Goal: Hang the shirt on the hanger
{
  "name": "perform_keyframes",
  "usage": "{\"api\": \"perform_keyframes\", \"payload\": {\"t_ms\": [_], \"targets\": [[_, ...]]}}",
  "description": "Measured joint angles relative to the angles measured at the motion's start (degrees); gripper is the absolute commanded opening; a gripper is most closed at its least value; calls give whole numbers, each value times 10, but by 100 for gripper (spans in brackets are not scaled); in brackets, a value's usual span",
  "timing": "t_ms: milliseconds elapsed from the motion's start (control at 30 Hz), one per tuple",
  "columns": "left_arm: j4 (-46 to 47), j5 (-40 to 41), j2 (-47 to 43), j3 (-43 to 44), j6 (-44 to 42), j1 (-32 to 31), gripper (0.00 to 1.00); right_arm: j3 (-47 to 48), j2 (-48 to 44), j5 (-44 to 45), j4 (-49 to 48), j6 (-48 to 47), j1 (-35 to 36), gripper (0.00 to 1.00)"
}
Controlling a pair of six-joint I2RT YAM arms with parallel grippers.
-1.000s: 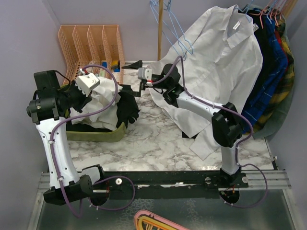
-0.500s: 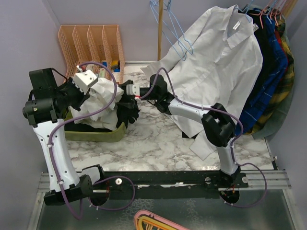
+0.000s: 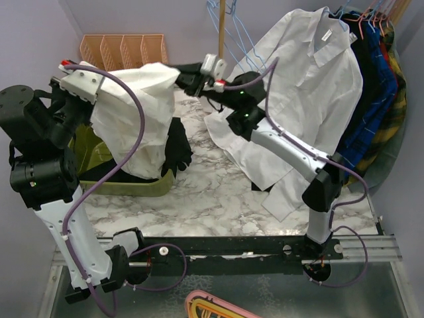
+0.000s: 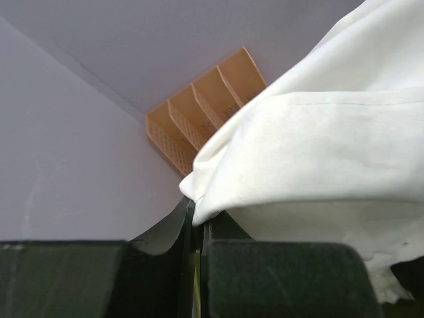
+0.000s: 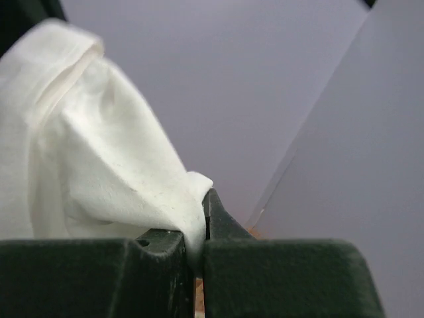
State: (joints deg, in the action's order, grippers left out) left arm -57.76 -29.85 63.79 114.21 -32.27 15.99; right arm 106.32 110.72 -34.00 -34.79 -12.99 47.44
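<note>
I should put the white shirt (image 3: 132, 116) down on the marble counter (image 3: 209, 189) before I take a light-blue hanger, because both my grippers are holding the shirt above the green basket.
The white shirt (image 3: 136, 106) hangs stretched between both grippers above the basket. My left gripper (image 3: 98, 98) is raised at the left and shut on one edge of the shirt (image 4: 331, 146); in the left wrist view its jaws (image 4: 197, 215) pinch a fold of cloth. My right gripper (image 3: 180, 73) is shut on the other edge, with the shirt (image 5: 86, 146) pinched between its jaws (image 5: 202, 209). The light-blue wire hanger (image 3: 233, 41) hangs with others alike on the pole at the back, just right of the right gripper and apart from it.
A green basket (image 3: 132, 189) below the shirt holds a dark garment (image 3: 177, 149). An orange file rack (image 3: 122, 50) stands at the back left. Another white shirt (image 3: 311, 86) hangs at the right, beside dark and plaid clothes (image 3: 374, 86).
The right gripper moved left to the shirt and shut on it. Both arms then rose, lifting the shirt out of the basket and spreading it.
</note>
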Motion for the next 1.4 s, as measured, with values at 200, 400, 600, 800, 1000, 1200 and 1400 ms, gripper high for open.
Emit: {"api": "perform_keyframes", "payload": {"t_ms": [200,400,600,800,1000,1200,1400], "targets": [[161,47,7,25,108,-6,0,192,-49,94,73,57,3,1],[233,-44,15,40,146,-6,4,260,-78,148,192,63,17,1],[211,-158,36,-7,126,-5,16,203,-157,175,329,62,14,1],[125,-228,90,-9,82,-7,16,-83,-347,219,400,126,11,1],[78,-213,104,-87,64,-44,16,-219,-414,223,456,193,10,1],[71,-202,136,15,93,-46,16,186,-236,222,587,196,9,1],[129,-181,129,141,162,-53,16,379,-189,223,553,168,9,1]]}}
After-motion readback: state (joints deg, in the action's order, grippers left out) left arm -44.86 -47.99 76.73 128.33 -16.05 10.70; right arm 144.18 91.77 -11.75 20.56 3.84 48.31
